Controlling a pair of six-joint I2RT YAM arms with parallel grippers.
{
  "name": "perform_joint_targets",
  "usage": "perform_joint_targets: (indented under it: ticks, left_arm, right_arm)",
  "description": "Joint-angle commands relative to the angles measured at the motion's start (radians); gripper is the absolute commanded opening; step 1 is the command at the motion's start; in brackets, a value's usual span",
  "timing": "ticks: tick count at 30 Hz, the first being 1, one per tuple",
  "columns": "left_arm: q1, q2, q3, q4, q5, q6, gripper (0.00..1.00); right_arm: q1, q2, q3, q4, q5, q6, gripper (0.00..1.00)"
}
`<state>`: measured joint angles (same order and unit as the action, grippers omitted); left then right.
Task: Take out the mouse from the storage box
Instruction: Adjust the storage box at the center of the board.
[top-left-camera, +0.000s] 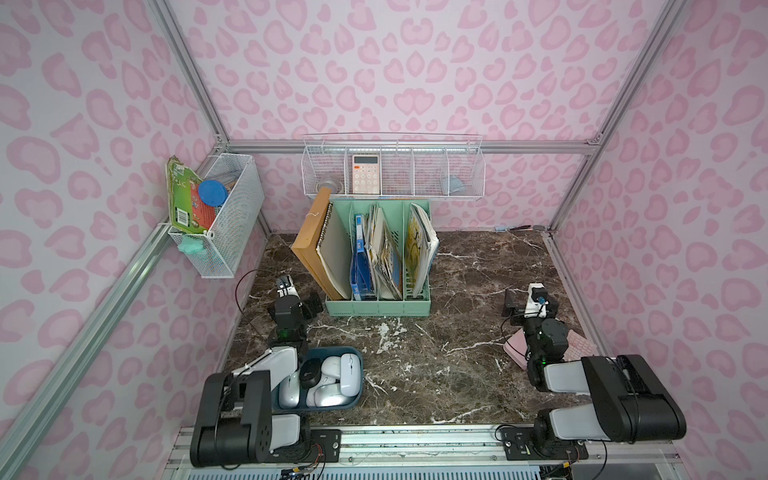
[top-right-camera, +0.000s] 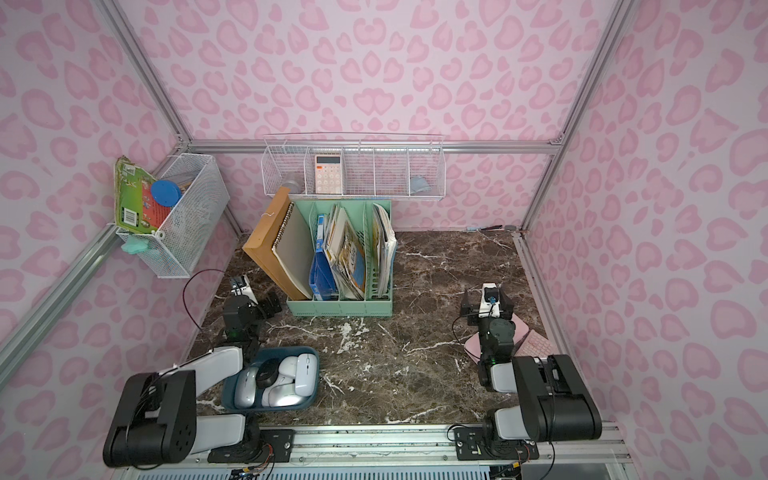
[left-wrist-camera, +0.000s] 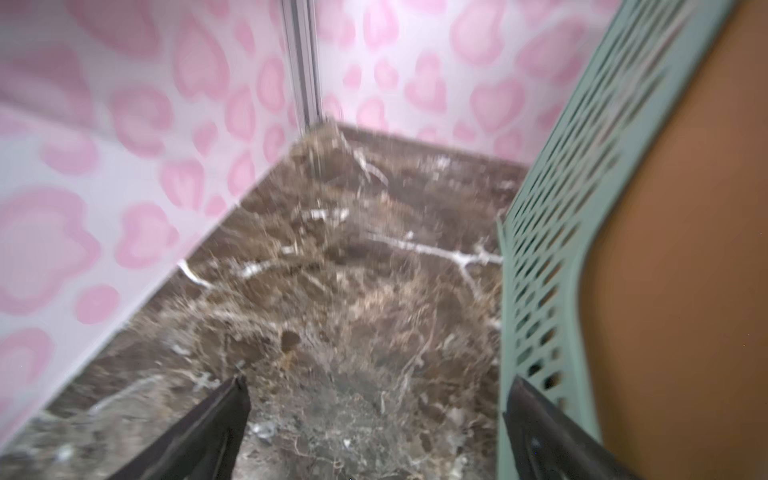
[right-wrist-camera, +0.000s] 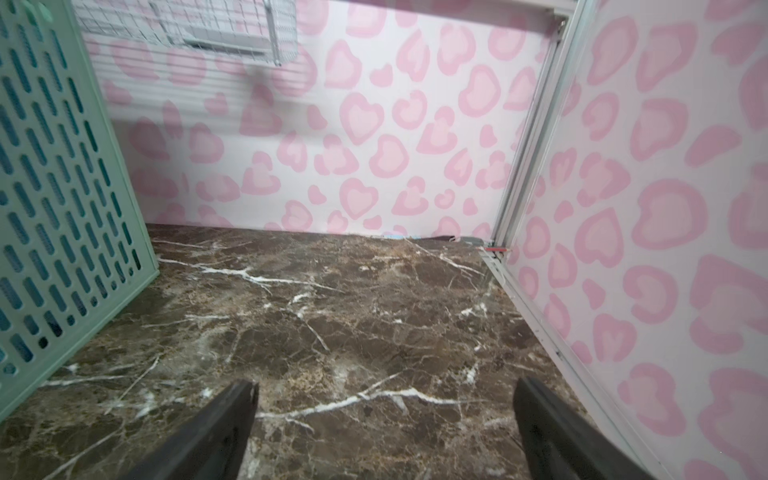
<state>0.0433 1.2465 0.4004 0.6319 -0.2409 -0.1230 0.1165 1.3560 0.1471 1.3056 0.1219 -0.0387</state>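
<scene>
I should first move my left arm back, because the storage box (top-left-camera: 326, 379) lies far aside under my left gripper's forearm. Then my right gripper should slide the box inward by its rim (top-left-camera: 361, 374).
The storage box (top-left-camera: 360, 376) (top-right-camera: 316, 376) is a shallow dark blue-teal tub at the front left of the marble table in both top views. Several white and silver mice fill it, with a black mouse (top-left-camera: 311, 372) (top-right-camera: 267, 372) lying on top and a white mouse (top-left-camera: 350, 371) along its right side. My left forearm crosses over the tub's left part. My left gripper (top-left-camera: 296, 297) (left-wrist-camera: 378, 403) is open and empty, beyond the tub beside the file holder. My right gripper (top-left-camera: 532, 302) (right-wrist-camera: 384, 399) is open and empty over bare marble at the right. Neither wrist view shows the box.
A mint-green file holder (top-left-camera: 378, 306) (left-wrist-camera: 548, 249) (right-wrist-camera: 62, 208) full of books stands mid-table, close to my left gripper. A pink keyboard (top-left-camera: 578, 348) lies under my right arm. White wire baskets (top-left-camera: 395, 183) (top-left-camera: 226, 224) hang on the back and left walls.
</scene>
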Motion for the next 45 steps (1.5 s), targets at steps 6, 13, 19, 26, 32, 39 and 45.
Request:
perform_joint_targets:
  ticks: [6, 13, 19, 26, 32, 39, 45]
  left_arm:
    - [-0.097, -0.465, 0.106, -0.550, -0.305, -0.230, 0.99]
    - [-0.100, -0.629, 0.331, -1.156, -0.176, -0.610, 1.00]
    - [-0.098, -0.717, 0.477, -1.648, -0.242, -0.762, 0.99]
    - [-0.099, -0.822, 0.540, -1.798, -0.171, -0.708, 0.99]
    - [-0.099, -0.953, 0.571, -1.800, -0.202, -0.680, 1.00]
    - [-0.100, -1.202, 0.508, -1.699, -0.197, -0.603, 1.00]
    - [-0.102, -1.212, 0.515, -1.703, -0.181, -0.607, 1.00]
  right_arm:
    - [0.109, -0.370, 0.222, -0.606, 0.042, 0.119, 1.00]
    - [0.057, -0.607, 0.316, -1.051, 0.035, 0.592, 1.00]
    - [0.059, -0.663, 0.331, -1.221, -0.122, 0.623, 1.00]
    - [0.634, -0.414, 0.497, -1.398, 0.202, 0.681, 1.00]
    - [0.997, -0.055, 0.711, -1.419, 0.276, 0.761, 1.00]
    - [1.153, 0.297, 1.004, -1.584, 0.197, 0.785, 1.00]
    - [1.194, 0.463, 1.158, -1.688, 0.166, 0.808, 1.00]
